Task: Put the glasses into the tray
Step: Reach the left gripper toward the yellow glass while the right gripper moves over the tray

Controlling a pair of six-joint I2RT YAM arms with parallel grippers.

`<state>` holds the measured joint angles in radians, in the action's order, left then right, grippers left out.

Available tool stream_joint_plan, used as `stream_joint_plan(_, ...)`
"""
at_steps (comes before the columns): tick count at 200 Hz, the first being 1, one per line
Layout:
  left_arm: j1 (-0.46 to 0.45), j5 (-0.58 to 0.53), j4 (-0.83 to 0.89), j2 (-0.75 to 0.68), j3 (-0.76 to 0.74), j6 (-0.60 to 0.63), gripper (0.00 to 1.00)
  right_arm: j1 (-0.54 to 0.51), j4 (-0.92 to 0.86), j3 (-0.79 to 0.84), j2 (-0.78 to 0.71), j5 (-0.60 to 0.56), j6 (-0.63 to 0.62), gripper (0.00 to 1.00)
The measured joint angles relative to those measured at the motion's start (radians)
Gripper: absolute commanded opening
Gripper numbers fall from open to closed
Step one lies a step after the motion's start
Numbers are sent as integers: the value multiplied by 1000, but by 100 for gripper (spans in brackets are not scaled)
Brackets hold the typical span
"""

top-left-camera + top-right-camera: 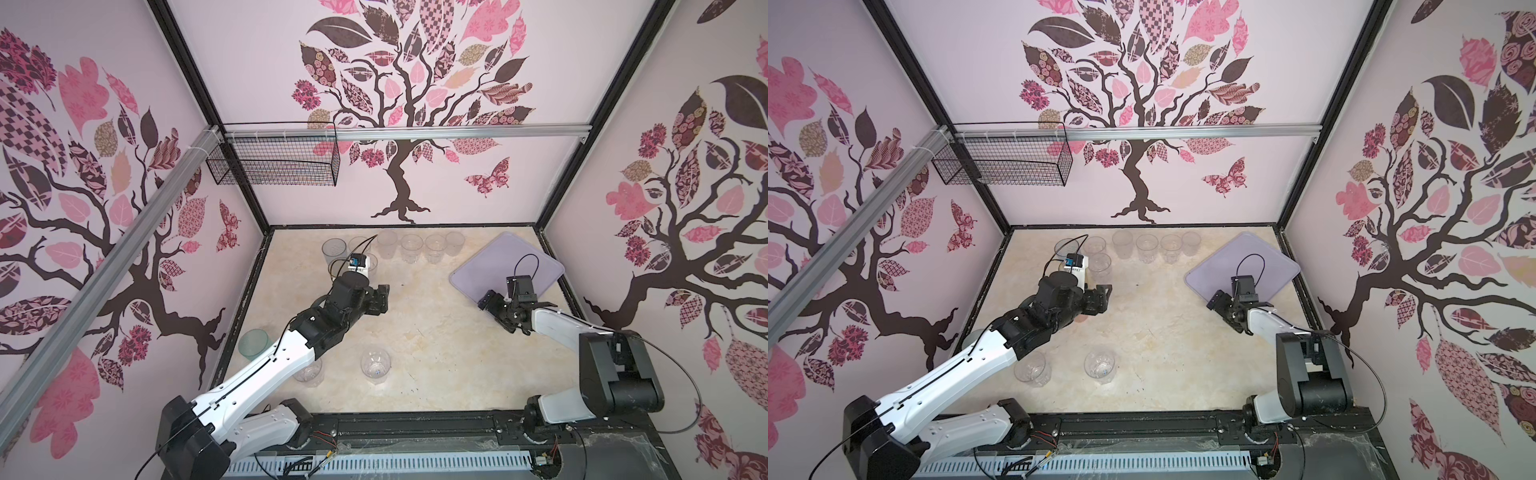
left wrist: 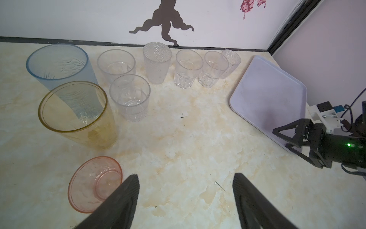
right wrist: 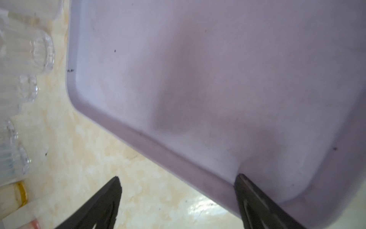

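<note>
My right gripper needs to pull the near rim [image 1: 467, 297] of the lavender tray [image 1: 500, 257] toward the middle and square it first, because the tray lies crooked in the back corner, far from my left gripper.
The lavender tray [image 1: 498, 257] [image 2: 267, 95] lies at the back right with nothing in it. Clear glasses [image 1: 411, 247] stand in a row along the back wall. In the left wrist view a blue glass [image 2: 57, 65], an amber glass [image 2: 77, 113], a clear glass [image 2: 129, 97] and a short pink glass [image 2: 93, 184] stand close together. My left gripper [image 2: 186, 176] [image 1: 380, 297] is open over bare table, one finger just beside the pink glass. My right gripper [image 3: 178, 178] [image 1: 486, 301] is open, straddling the tray's [image 3: 198, 59] near rim.
A teal glass [image 1: 253, 344] stands by the left wall. A rounded clear glass [image 1: 375, 363] and another clear one [image 1: 308, 374], partly under my left arm, stand near the front. A black wire basket [image 1: 274, 164] hangs on the back wall.
</note>
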<state>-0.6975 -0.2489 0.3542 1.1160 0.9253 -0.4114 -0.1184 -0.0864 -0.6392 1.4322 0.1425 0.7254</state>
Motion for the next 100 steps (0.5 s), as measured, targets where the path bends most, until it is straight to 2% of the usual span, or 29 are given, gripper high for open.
stream_joint_plan(23, 0, 5, -21, 8, -3, -7, 76, -187, 43, 43, -33, -1, 97, 92)
stream_joint_plan(51, 0, 7, -31, 8, -5, -19, 76, -394, 112, 34, -1, 9, 220, 92)
stream_joint_plan(67, 0, 7, -27, 8, -5, -27, 76, -431, 127, -9, 46, 40, 252, 93)
stream_joint_plan(100, 0, 3, 19, 5, -4, -32, 76, -417, 89, -105, 64, 51, 236, 95)
